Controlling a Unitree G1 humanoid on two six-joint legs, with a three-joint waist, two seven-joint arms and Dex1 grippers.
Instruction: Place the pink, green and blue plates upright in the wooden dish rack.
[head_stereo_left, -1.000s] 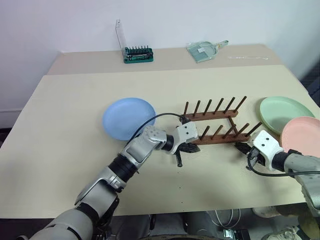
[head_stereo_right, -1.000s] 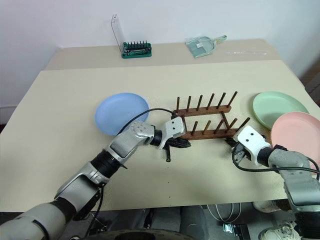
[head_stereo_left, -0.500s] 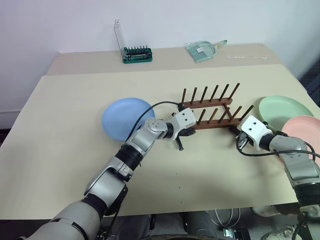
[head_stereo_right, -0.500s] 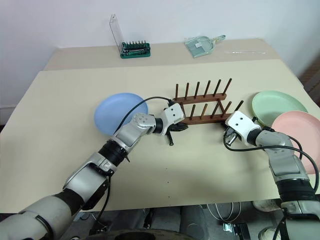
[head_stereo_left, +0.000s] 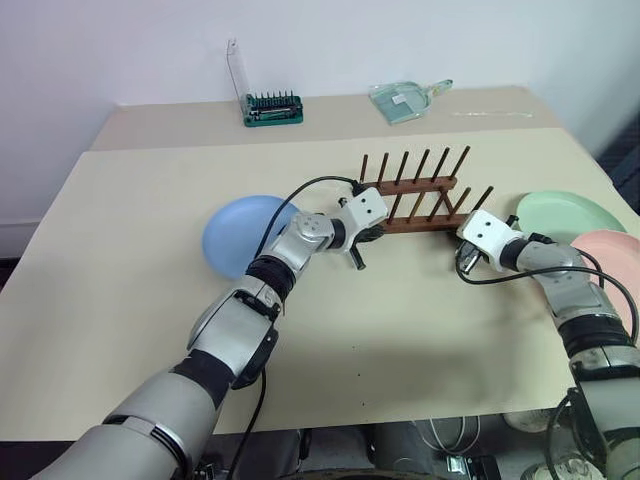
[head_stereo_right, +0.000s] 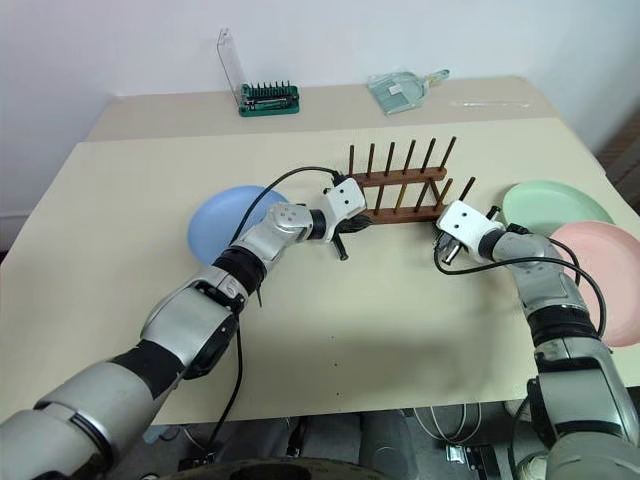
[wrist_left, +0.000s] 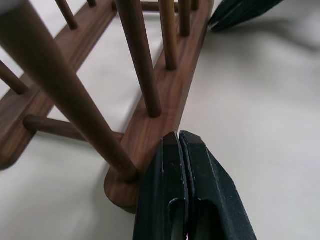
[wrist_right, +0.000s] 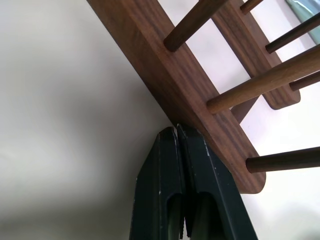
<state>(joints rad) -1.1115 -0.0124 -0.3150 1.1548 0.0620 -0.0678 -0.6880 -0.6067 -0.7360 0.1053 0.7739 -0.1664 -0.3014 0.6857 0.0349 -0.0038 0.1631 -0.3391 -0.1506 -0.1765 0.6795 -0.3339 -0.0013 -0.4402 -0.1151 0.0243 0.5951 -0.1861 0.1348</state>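
The wooden dish rack (head_stereo_left: 418, 186) is square to the table's back edge, so my left gripper should keep moving away from the near rail (head_stereo_left: 420, 224) and open once it is clear.
The wooden dish rack (head_stereo_left: 425, 224) stands empty in the middle of the table, its pegs upright. My left gripper (wrist_left: 179, 136) is shut, its tips against the near rail at the rack's left end. At the right end of that same rail my right gripper (wrist_right: 176, 131) is shut too, tips touching the wood. The blue plate (head_stereo_left: 232, 238) lies flat to the left of the rack, partly behind my left arm. To the right lie the green plate (head_stereo_left: 560, 212), flat, and, closer to me, the pink plate (head_stereo_left: 618, 252), tilted with its edge resting on the green one, both near the table's right edge.
A green tray of screwdriver bits (head_stereo_left: 275, 108) with a raised clear lid stands at the back of the table. A clear scoop-shaped thing (head_stereo_left: 405, 100) and a thin white stick (head_stereo_left: 495, 115) lie at the back right. Bare tabletop stretches in front of the rack.
Both shut grippers have moved away from me along the table, and the rack has slid with them toward the back and straightened. The plates have stayed put.
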